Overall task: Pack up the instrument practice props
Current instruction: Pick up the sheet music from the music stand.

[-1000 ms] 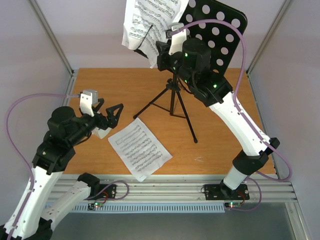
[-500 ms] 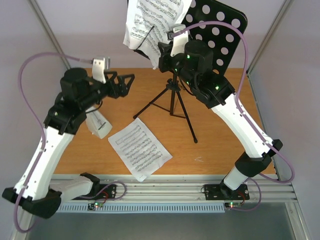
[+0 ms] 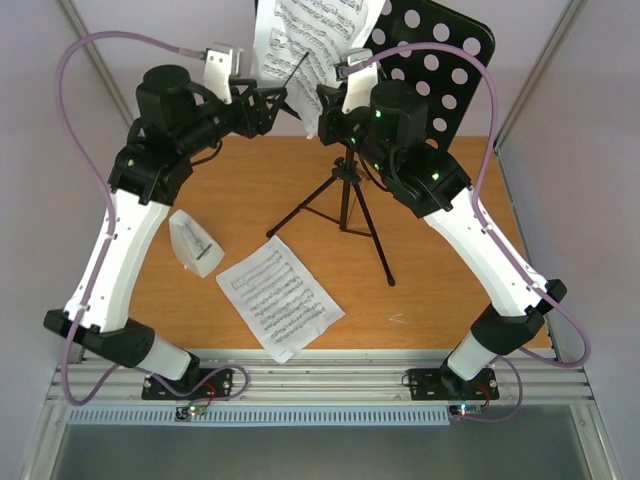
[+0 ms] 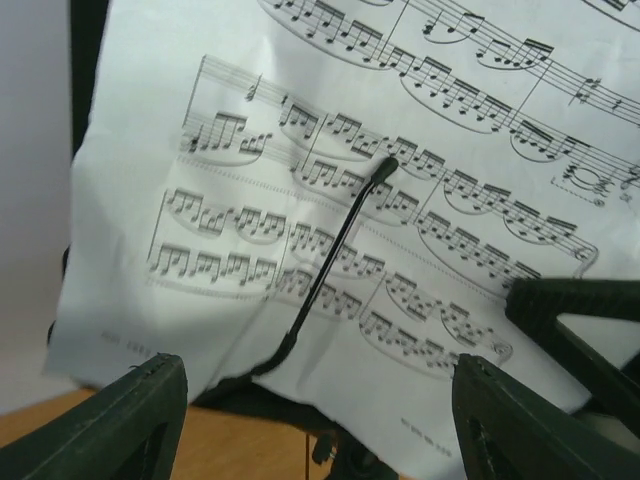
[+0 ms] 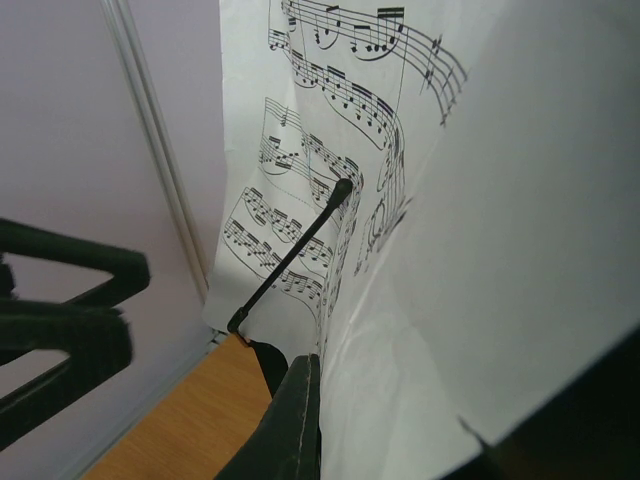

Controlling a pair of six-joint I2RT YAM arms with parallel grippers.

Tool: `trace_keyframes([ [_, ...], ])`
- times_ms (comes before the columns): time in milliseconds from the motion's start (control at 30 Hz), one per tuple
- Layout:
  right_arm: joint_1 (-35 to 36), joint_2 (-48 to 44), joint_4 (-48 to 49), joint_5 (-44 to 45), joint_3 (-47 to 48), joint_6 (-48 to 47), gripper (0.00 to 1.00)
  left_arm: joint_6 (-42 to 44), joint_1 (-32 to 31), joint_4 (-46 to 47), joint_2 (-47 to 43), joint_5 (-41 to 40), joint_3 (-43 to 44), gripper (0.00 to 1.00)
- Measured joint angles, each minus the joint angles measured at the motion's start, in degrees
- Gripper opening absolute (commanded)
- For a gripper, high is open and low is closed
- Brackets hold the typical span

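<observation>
The robot's left gripper should take hold of the wire arm's lower half [image 4: 306, 308] before the page in the right gripper comes away, because the wire arm's tip [image 4: 385, 170] lies over that page.
The black music stand [image 3: 445, 62] rises on its tripod [image 3: 345, 200] at the back of the table, with a sheet-music page [image 3: 300, 30] on its perforated desk. A thin black wire arm [image 4: 335, 260] lies across that page [image 4: 350, 200]. My right gripper [image 3: 322, 108] is shut on the page's lower edge, its fingers [image 5: 300, 420] pressed together against the paper [image 5: 330, 150]. My left gripper [image 3: 268, 103] hangs open just left of the page, its fingertips [image 4: 130, 420] wide apart below it. A second page [image 3: 280, 298] and the white metronome [image 3: 196, 243] lie on the table.
The wooden table [image 3: 450, 290] is framed by white walls and metal corner posts [image 3: 100, 70]. The tripod's legs spread over the table's middle. The two grippers are close together at the stand's left side.
My left arm has risen from beside the metronome to the page on the stand, its jaws narrowing slightly. The right gripper has stayed on the page.
</observation>
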Motion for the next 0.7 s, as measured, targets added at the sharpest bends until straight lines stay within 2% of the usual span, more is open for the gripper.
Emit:
trace_keyframes([
  [133, 0.0, -0.1, 0.0, 0.0, 0.0, 0.0, 0.01, 1.6, 0.0, 0.1, 4.3, 1.0, 4.3, 0.65],
  [300, 0.0, -0.1, 0.0, 0.0, 0.0, 0.0, 0.01, 3.0, -0.4, -0.3, 7.8, 1.8, 7.4, 0.65],
  [467, 0.0, -0.2, -0.1, 0.0, 0.0, 0.0, 0.01, 4.6, -2.3, -0.3, 10.0, 1.6, 10.2, 0.59],
  [700, 0.0, -0.2, -0.3, 0.0, 0.0, 0.0, 0.01, 7.7, -5.0, -0.5, 12.7, -1.0, 14.0, 0.34],
])
